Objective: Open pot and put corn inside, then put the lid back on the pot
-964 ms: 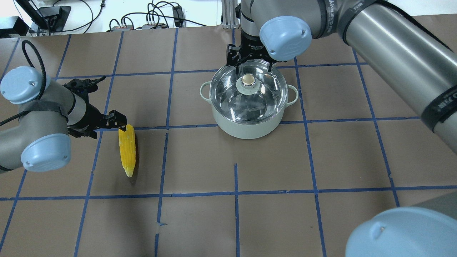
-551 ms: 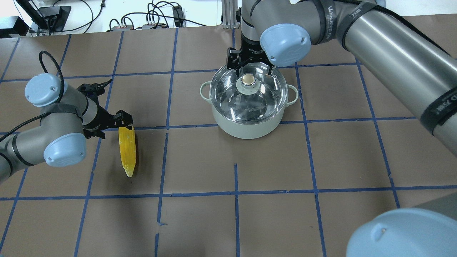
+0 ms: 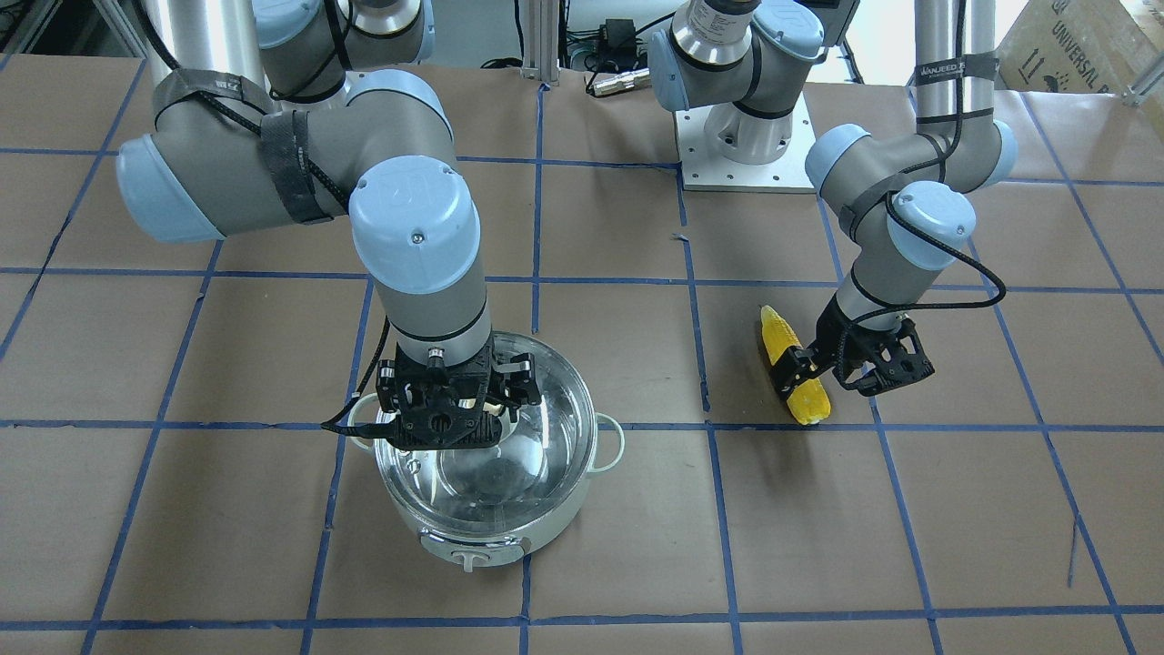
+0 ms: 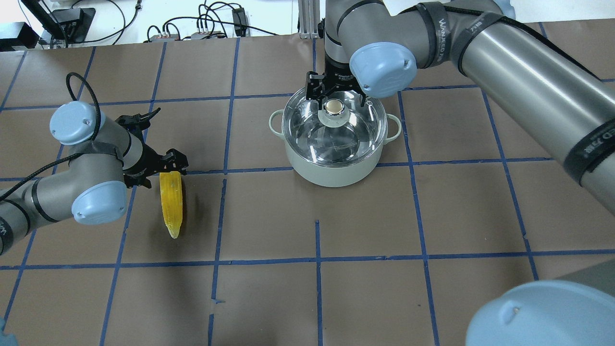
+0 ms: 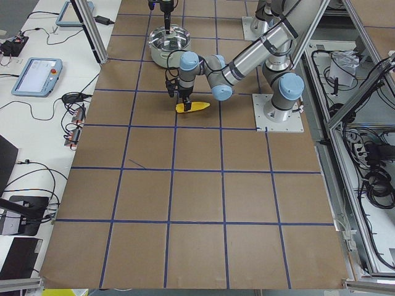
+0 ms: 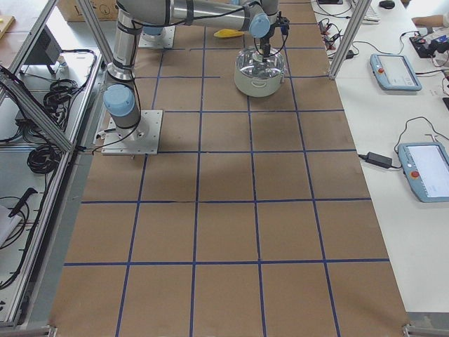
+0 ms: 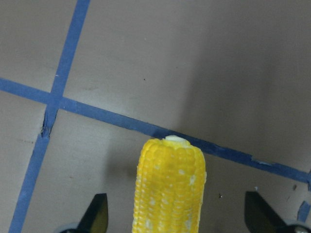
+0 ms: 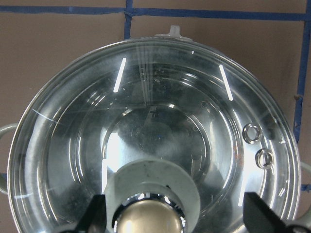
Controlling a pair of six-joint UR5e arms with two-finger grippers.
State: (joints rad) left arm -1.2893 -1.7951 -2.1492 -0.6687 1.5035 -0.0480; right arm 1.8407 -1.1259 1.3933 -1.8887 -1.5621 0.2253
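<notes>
My gripper is going to lower in the yellow corn [image 3: 808, 402], which is shorter than the pot's wide opening [image 3: 515, 468], so the corn should fit inside lying across it.
The pale mint pot [image 4: 331, 174] stands at mid-table with the glass lid [image 4: 338, 139] on it. The lid's knob [image 4: 332, 106] sits between the fingers of my open right gripper [image 4: 337, 98], which hangs over it; in the right wrist view the knob [image 8: 149, 219] lies between both fingertips, untouched. The yellow corn [image 4: 171, 206] lies flat on the table to the left, pointed end toward me. My left gripper [image 4: 154, 171] is open just over its blunt end. In the left wrist view the corn [image 7: 170, 184] shows between the two fingertips.
The table is brown paper with blue tape lines [image 4: 317, 259]. Cables and boxes [image 4: 202, 29] lie past the far edge. The right arm's large links [image 4: 528, 72] reach across the right half. Tablets [image 6: 396, 70] rest on the side bench.
My left gripper has moved right, closer over the corn's blunt end. My right gripper has come down a little, its fingers still flanking the lid's knob. Corn, pot and lid have not moved.
</notes>
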